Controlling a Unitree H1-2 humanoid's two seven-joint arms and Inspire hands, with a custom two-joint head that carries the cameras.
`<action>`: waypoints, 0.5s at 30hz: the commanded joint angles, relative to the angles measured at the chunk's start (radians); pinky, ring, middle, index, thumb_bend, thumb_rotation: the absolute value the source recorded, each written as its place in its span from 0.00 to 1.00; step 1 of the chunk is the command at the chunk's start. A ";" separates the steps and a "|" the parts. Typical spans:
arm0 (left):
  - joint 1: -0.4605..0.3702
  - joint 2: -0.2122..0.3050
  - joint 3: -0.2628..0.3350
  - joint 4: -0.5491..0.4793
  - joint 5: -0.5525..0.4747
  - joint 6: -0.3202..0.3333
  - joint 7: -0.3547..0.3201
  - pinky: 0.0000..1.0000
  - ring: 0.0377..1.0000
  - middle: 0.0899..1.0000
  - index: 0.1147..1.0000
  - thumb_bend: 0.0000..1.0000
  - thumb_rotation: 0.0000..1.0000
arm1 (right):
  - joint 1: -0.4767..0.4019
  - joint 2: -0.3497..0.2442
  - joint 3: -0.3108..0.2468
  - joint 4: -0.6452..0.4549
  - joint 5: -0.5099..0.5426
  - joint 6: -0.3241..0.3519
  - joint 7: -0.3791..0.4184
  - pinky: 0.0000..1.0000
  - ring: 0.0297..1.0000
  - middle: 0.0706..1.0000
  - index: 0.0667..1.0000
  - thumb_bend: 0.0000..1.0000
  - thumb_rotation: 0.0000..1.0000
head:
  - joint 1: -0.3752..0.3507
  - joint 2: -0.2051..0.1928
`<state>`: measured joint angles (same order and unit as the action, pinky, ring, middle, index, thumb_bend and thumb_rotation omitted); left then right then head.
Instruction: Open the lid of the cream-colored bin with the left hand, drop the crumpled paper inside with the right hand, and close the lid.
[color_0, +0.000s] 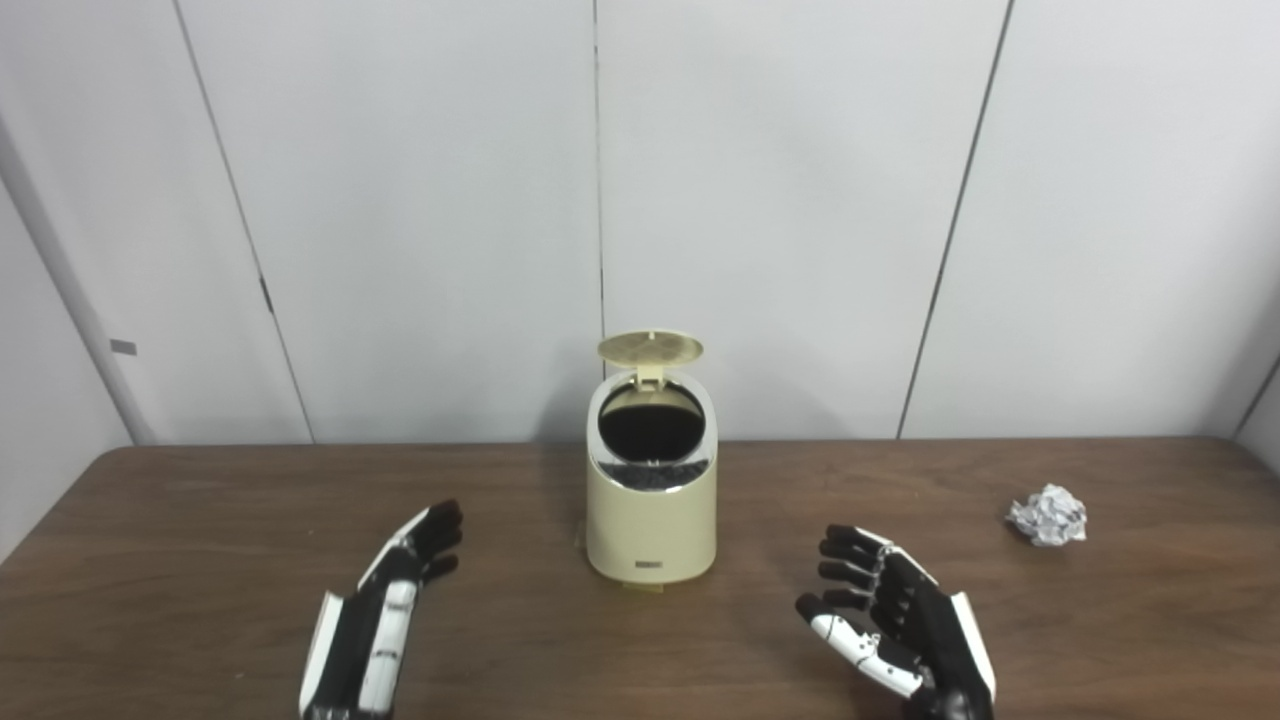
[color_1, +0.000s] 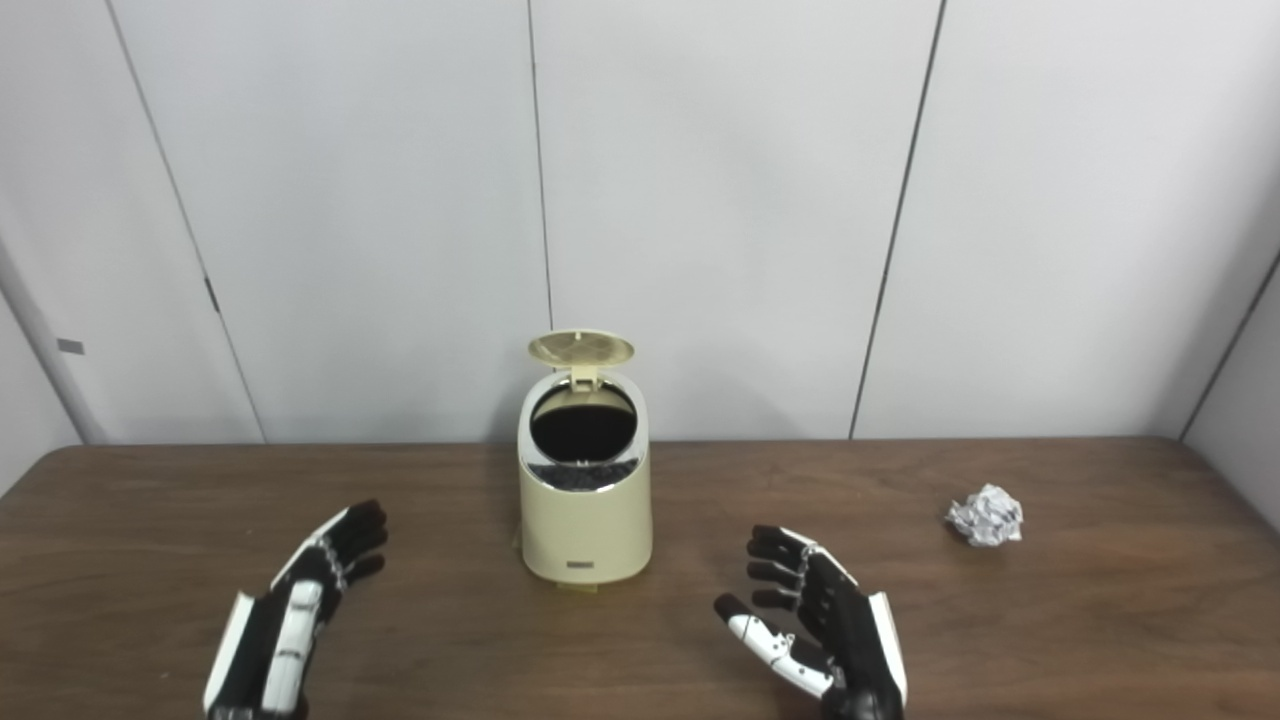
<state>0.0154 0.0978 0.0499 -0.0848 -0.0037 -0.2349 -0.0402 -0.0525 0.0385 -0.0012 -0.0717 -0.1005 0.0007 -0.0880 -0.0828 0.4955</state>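
The bin's dark opening looks wider than the crumpled paper, so the paper will fall clear through and out of sight when I drop it.
The cream-colored bin stands in the middle of the brown table, its round lid tipped up and back so the dark opening shows. The crumpled paper lies on the table far to the right, touched by nothing. My left hand rests low at the front left of the bin, open, fingers stretched forward. My right hand hovers at the front right of the bin, open with fingers apart and slightly curled, well short of the paper. Neither hand holds anything.
The wooden table runs the full width of the view. Pale wall panels rise right behind its back edge, close to the bin's lid.
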 joint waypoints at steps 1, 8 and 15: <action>0.000 -0.011 0.004 0.006 -0.013 -0.068 0.010 0.81 0.85 0.87 0.88 0.39 0.90 | -0.022 -0.005 0.000 -0.038 -0.006 -0.039 -0.001 0.61 0.70 0.71 0.69 0.41 0.16 | -0.008 0.004; 0.032 -0.027 0.015 0.038 -0.008 -0.083 0.022 0.82 0.85 0.86 0.85 0.38 0.83 | -0.041 -0.093 0.043 -0.091 -0.273 -0.089 -0.050 0.57 0.67 0.69 0.69 0.45 0.31 | -0.023 0.011; 0.024 -0.017 0.015 0.064 0.004 -0.109 0.024 0.81 0.86 0.86 0.85 0.35 0.85 | -0.164 -0.316 0.097 -0.158 -0.735 0.023 0.019 0.65 0.76 0.79 0.79 0.79 0.37 | -0.089 0.015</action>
<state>0.0275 0.0774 0.0690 -0.0701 -0.0079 -0.3031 -0.0153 -0.1376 -0.2439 0.1008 -0.1822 -0.7615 0.0101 -0.0830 -0.1717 0.5093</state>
